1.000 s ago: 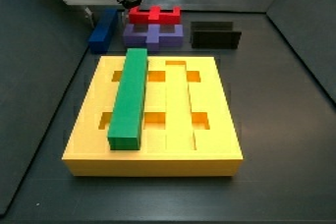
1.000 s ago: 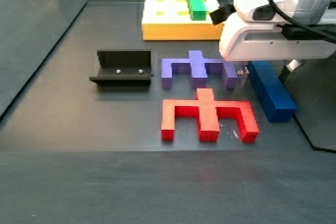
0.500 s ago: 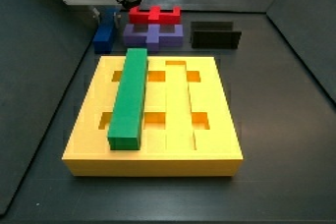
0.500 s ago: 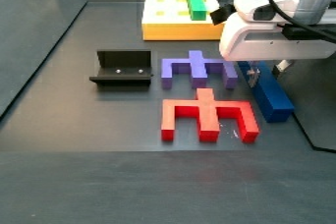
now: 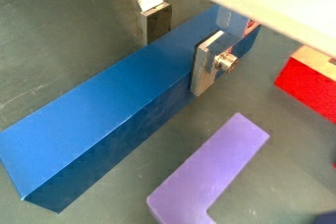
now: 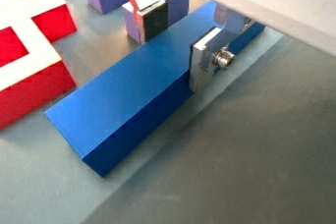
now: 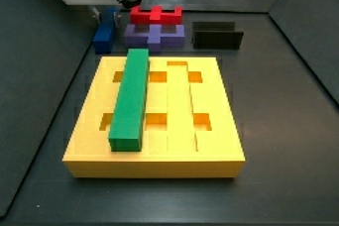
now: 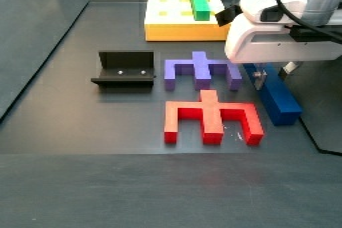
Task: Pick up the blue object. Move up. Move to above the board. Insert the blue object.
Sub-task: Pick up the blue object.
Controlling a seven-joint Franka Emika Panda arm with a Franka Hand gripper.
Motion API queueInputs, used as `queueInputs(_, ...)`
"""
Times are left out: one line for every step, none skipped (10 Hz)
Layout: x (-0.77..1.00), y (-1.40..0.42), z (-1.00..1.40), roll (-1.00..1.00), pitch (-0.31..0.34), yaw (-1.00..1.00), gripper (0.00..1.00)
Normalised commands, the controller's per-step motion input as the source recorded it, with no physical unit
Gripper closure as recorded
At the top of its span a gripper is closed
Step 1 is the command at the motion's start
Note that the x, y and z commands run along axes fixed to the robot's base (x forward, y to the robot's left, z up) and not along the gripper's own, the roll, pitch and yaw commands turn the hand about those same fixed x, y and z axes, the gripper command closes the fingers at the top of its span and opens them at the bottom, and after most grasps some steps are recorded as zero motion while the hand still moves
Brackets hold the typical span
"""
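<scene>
The green bar (image 7: pixel 130 101) sticks up above the board, so the blue object (image 7: pixel 105 34) will go only partway down into the board's empty groove when the robot inserts it.
The blue object (image 5: pixel 112 110) is a long dark blue bar lying flat on the grey floor; it also shows in a wrist view (image 6: pixel 132 95) and in both side views (image 7: pixel 102 38) (image 8: pixel 281 100). My gripper (image 5: pixel 182 46) (image 6: pixel 182 43) is low over one end of it, closed, with one finger on each long side. One finger's silver plate (image 5: pixel 207 63) lies close against the bar's side; the dark pad of its mate (image 5: pixel 155 24) is by the far edge. In the side views the gripper (image 8: pixel 267 72) (image 7: pixel 106 17) hides part of the bar. The yellow board (image 7: pixel 212 101) (image 8: pixel 167 27) lies apart.
A green bar (image 7: pixel 130 96) sits in a groove of the board. A purple notched block (image 8: pixel 201 70) (image 5: pixel 217 174) and a red block (image 8: pixel 207 117) (image 5: pixel 308 81) lie beside the blue bar. The dark fixture (image 8: pixel 123 70) (image 7: pixel 217 35) stands further off.
The gripper has closed on the blue bar since one second ago; in the last half second it has hardly moved. The bar has turned slightly.
</scene>
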Motion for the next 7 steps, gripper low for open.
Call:
queueInputs(0.0,0.0,0.0,0.0,0.0,0.0,1.0)
queueInputs(0.0,0.0,0.0,0.0,0.0,0.0,1.0)
queueInputs(0.0,0.0,0.0,0.0,0.0,0.0,1.0)
queueInputs(0.0,0.0,0.0,0.0,0.0,0.0,1.0)
queueInputs(0.0,0.0,0.0,0.0,0.0,0.0,1.0)
queueInputs(0.0,0.0,0.0,0.0,0.0,0.0,1.0)
queueInputs(0.0,0.0,0.0,0.0,0.0,0.0,1.0)
